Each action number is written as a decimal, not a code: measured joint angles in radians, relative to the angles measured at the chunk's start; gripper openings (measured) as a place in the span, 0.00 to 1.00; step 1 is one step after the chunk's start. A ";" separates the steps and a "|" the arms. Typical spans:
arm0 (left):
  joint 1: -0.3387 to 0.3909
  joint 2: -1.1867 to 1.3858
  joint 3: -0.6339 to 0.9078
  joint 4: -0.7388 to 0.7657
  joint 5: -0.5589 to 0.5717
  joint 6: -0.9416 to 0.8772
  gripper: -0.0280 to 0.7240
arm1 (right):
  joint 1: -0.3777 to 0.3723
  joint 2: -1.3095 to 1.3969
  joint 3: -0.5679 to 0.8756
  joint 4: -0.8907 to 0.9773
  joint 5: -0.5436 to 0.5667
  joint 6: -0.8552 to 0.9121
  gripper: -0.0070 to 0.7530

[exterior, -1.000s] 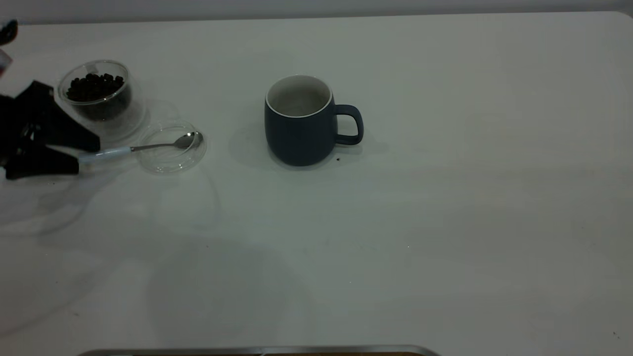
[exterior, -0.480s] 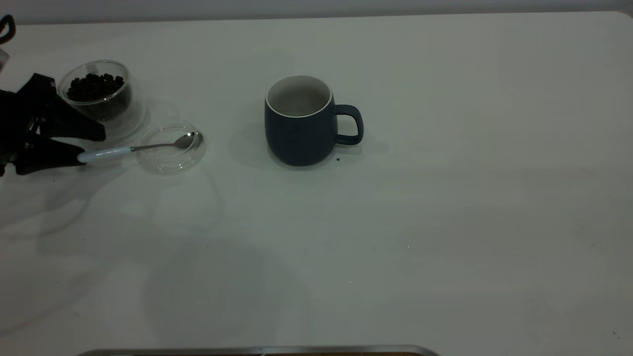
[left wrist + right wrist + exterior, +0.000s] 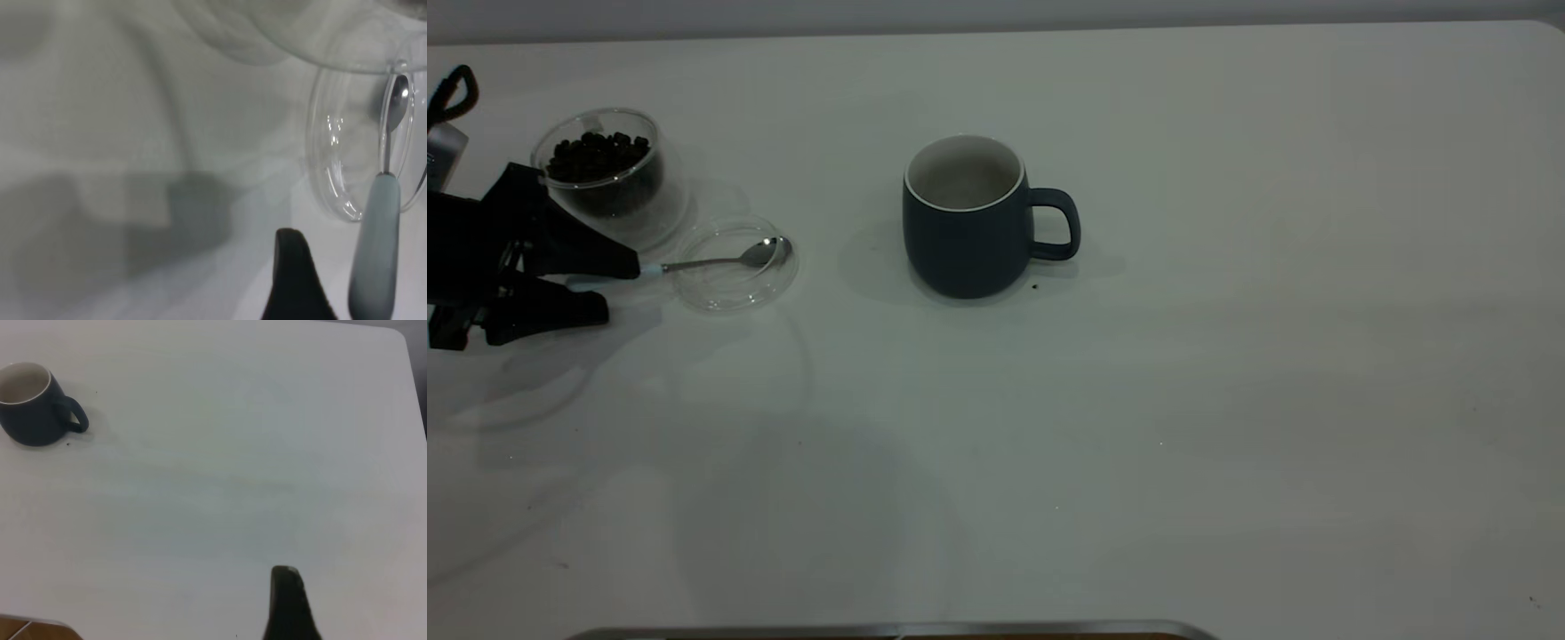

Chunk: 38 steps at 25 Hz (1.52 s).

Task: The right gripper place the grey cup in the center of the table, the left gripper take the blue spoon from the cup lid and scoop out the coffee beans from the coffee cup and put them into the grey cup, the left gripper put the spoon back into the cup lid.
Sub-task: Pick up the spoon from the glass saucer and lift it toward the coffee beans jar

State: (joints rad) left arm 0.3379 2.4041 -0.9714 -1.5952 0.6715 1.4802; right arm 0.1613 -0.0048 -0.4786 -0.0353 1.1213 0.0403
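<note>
The blue spoon's bowl point(image 3: 766, 252) lies within the glass saucer's raised rim, so the clear saucer point(image 3: 730, 284) will slide slightly and stay behind when the robot picks up the spoon.
The dark blue cup point(image 3: 965, 240) stands upright and empty near the middle of the table point(image 3: 1227, 400), handle to the right; it also shows far off in the right wrist view point(image 3: 30, 420). At the far left the coffee cup point(image 3: 618, 200) holds coffee beans point(image 3: 596, 153). Beside it the blue spoon point(image 3: 729, 260) lies with its bowl in the cup lid point(image 3: 720, 302). My left gripper point(image 3: 618, 289) is open, its fingers on either side of the pale handle point(image 3: 375, 253), one finger point(image 3: 293, 273) beside it. The right gripper's one visible finger point(image 3: 287, 600) hangs over bare table.
A tiny dark speck point(image 3: 1034, 286) lies by the dark blue cup's base. A metal edge point(image 3: 889, 631) runs along the near side of the table. The table's right half is plain white surface.
My left gripper has slid right along the spoon handle, and its upper finger now hides most of the handle. Spoon, lid, both cups have not moved.
</note>
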 joint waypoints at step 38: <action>-0.018 0.000 0.005 -0.049 0.098 0.018 0.22 | 0.000 0.000 0.000 0.000 0.000 0.000 0.71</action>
State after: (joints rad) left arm 0.3195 2.4041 -0.9664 -1.6438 0.7696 1.4978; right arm 0.1613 -0.0048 -0.4786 -0.0353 1.1213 0.0403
